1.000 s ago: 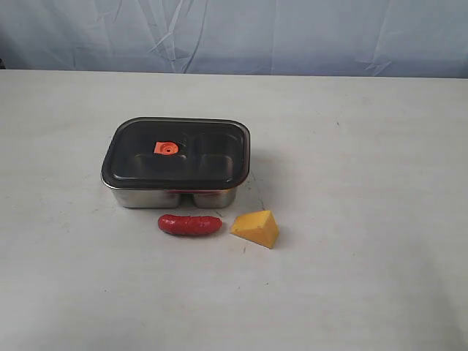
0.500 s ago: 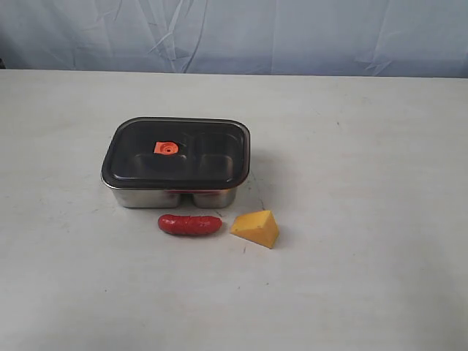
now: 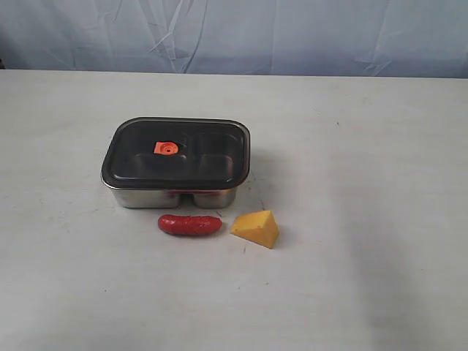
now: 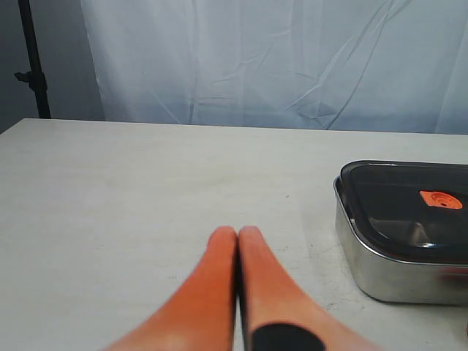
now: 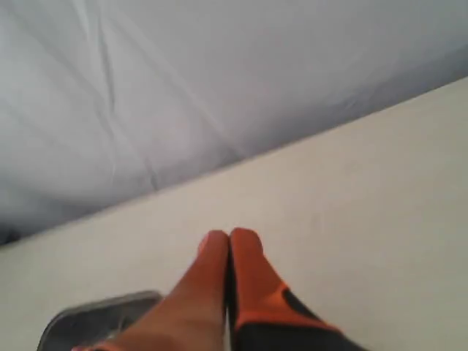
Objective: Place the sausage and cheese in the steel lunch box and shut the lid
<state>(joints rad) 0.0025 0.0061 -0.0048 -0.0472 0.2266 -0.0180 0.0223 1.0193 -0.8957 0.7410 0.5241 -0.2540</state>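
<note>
The lid covering the lunch box (image 3: 175, 153) has its short edge free of the cheese, so my right gripper should go on to that edge (image 3: 246, 155) before it closes there.
The steel lunch box (image 3: 174, 196) stands on the white table with the dark translucent lid (image 3: 178, 152) resting on top, its orange valve tab near the middle. Just in front of the box lie the red sausage (image 3: 189, 224) and, to its right, the yellow cheese wedge (image 3: 256, 228). Neither gripper shows in the exterior view. My left gripper (image 4: 237, 235) is shut and empty, hovering over bare table to one side of the lunch box (image 4: 398, 274) and lid (image 4: 413, 208). Also shut and empty, my right gripper (image 5: 229, 238) points over the table, a corner of the lid (image 5: 99, 316) beside it.
A pale wrinkled cloth backdrop (image 3: 234, 33) hangs behind the table's far edge. A black stand pole (image 4: 33, 62) rises at the backdrop's side in the left wrist view. White tabletop (image 3: 365, 183) stretches around the box on all sides.
</note>
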